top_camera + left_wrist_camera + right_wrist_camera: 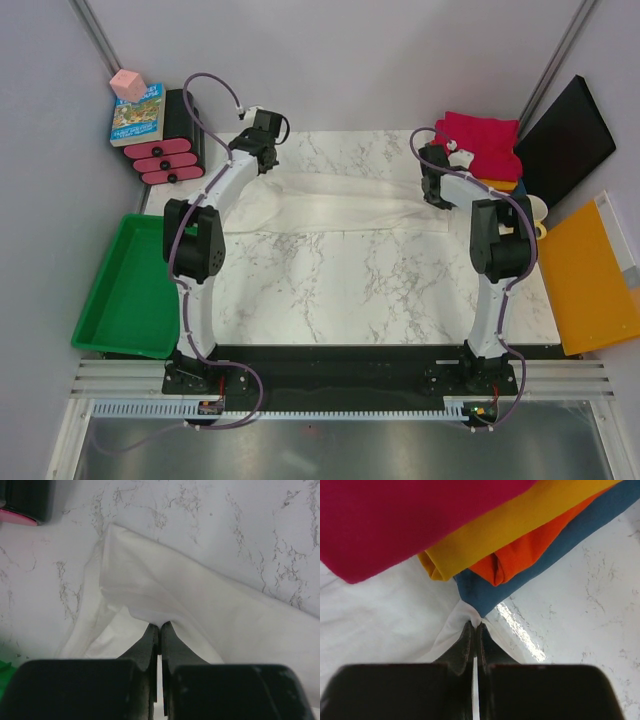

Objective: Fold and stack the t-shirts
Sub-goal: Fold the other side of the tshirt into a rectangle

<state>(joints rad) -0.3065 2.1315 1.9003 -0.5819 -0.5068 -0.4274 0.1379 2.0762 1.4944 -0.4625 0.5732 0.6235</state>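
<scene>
I should go on laying the corner of the off-white t-shirt by the dark blue shirt with my right gripper before I let go of it there, as the corner meets the right edge of the t-shirt's lower layer at that spot.
An off-white t-shirt lies stretched in a long band across the far half of the marble table. My left gripper is shut on a pinch of the off-white t-shirt near its left end; from above, this left gripper sits at the band's far left corner. At the band's right end my right gripper holds the cloth. In the right wrist view the right gripper is shut on a white corner, right beside the stacked magenta, yellow-orange, orange and dark blue folded shirts.
A green tray hangs off the table's left side. Behind it stands a black drawer unit with pink fronts, with a book and a pink cube on top. A black panel and an orange-yellow board lie at the right.
</scene>
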